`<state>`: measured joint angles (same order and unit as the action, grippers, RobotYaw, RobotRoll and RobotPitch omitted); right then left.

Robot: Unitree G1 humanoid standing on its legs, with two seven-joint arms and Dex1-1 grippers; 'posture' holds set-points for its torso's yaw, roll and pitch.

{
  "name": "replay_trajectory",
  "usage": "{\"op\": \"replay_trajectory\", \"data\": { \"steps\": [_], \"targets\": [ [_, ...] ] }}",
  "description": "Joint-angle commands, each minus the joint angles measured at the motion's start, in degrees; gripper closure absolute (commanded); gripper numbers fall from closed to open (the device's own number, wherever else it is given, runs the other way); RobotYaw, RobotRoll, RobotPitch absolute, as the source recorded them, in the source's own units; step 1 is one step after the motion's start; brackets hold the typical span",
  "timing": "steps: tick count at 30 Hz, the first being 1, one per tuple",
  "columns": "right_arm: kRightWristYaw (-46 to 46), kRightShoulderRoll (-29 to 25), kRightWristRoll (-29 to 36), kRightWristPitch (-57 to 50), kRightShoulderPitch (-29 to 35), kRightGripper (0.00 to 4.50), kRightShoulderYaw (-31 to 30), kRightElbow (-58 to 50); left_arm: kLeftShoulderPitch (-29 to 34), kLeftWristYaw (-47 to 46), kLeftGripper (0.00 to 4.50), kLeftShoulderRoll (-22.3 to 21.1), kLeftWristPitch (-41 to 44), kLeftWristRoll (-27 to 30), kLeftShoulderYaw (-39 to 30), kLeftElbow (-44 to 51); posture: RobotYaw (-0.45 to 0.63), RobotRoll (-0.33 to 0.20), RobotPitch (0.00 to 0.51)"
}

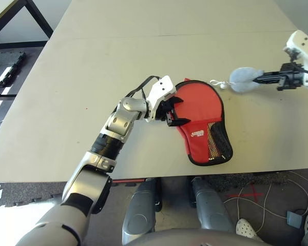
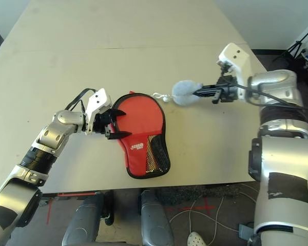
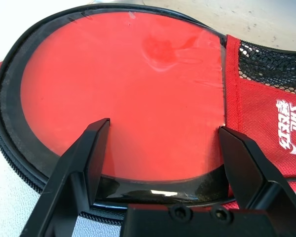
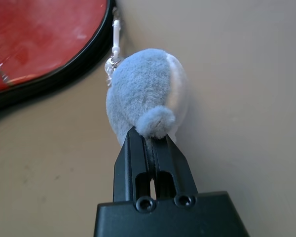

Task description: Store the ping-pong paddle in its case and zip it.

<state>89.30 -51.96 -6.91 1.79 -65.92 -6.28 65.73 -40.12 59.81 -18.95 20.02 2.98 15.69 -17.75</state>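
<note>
The white cord (image 2: 161,96) runs straight from the grey plush toy to the zipper, so the robot's right gripper should go on pulling the toy along the case's rim until it reaches the mesh pocket's end (image 2: 167,165).
The red case (image 1: 205,141) lies near the table's front edge, edged with a black zipper, its mesh pocket and white logo facing up. Inside its round part lies the ping-pong paddle (image 3: 123,84), red face up; its handle is hidden under the pocket end. My left gripper (image 1: 177,110) stands open at the case's left rim, its fingers (image 3: 89,153) low over the paddle's face. A short white cord (image 1: 218,83) runs from the case's far right rim to a small grey plush toy (image 1: 242,79). My right gripper (image 2: 197,93) is shut on that toy, just above the table.
The table's front edge (image 1: 195,173) runs close below the case. Bare tabletop stretches behind and to the left. A black frame (image 1: 20,15) stands off the table's far left corner. Cables (image 1: 277,200) lie on the floor at the right.
</note>
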Motion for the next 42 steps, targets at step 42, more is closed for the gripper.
{"op": "replay_trajectory", "data": {
  "steps": [42],
  "targets": [
    [3.2, -28.3, 49.5, -28.0, 43.5, 4.49, -19.9, -70.1, 1.0, -0.7, 0.00, 0.5, 0.6, -1.0, 1.9, -4.3, -0.11, 0.000, 0.218]
  ]
}}
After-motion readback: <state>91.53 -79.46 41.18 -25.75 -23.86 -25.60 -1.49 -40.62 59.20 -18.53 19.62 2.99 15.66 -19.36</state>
